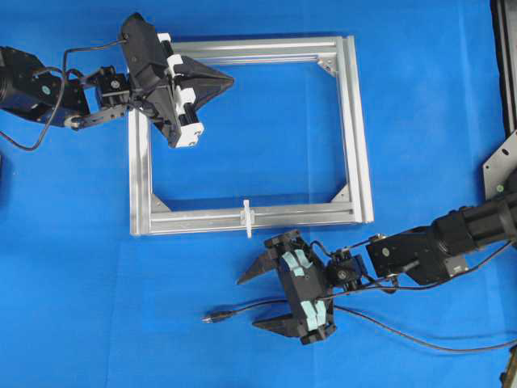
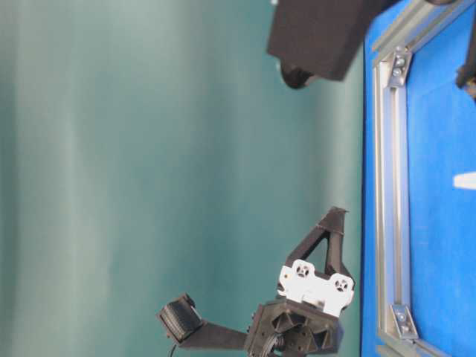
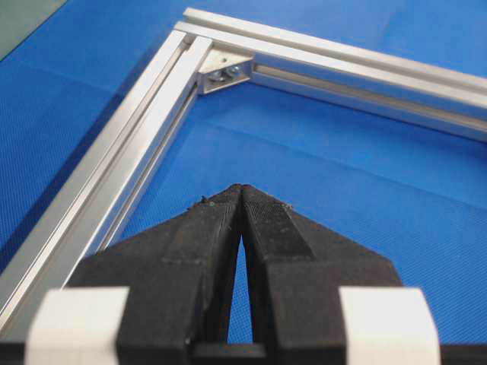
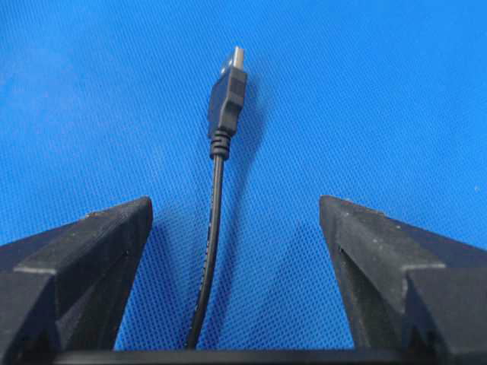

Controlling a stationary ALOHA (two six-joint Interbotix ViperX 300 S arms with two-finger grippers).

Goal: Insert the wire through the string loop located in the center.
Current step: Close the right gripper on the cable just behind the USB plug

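Note:
I expect the plug end (image 1: 216, 317) to keep pointing ahead when I lift it, because the wire (image 1: 258, 305) goes almost straight from between my fingers into the plug.
The wire (image 1: 266, 307) lies on the blue cloth in front of the frame, its plug tip (image 1: 213, 318) pointing left. My right gripper (image 1: 249, 302) hovers over it, open, one finger on each side. In the right wrist view the wire (image 4: 215, 190) runs up between the spread fingers (image 4: 114, 228) to the plug (image 4: 227, 95), touching neither. The white plastic piece (image 1: 247, 218) stands on the near bar of the aluminium frame (image 1: 352, 129), just behind the right gripper. My left gripper (image 1: 229, 79) is shut on nothing inside the frame's far left corner, its closed tips (image 3: 241, 188) above the cloth.
Silver corner brackets (image 1: 329, 65) sit in the frame's corners, one ahead of the left gripper (image 3: 224, 70). The wire trails right under the right arm (image 1: 436, 246) to the table's edge. The table-level view shows the left gripper (image 2: 336, 214) beside the frame bar (image 2: 390, 186).

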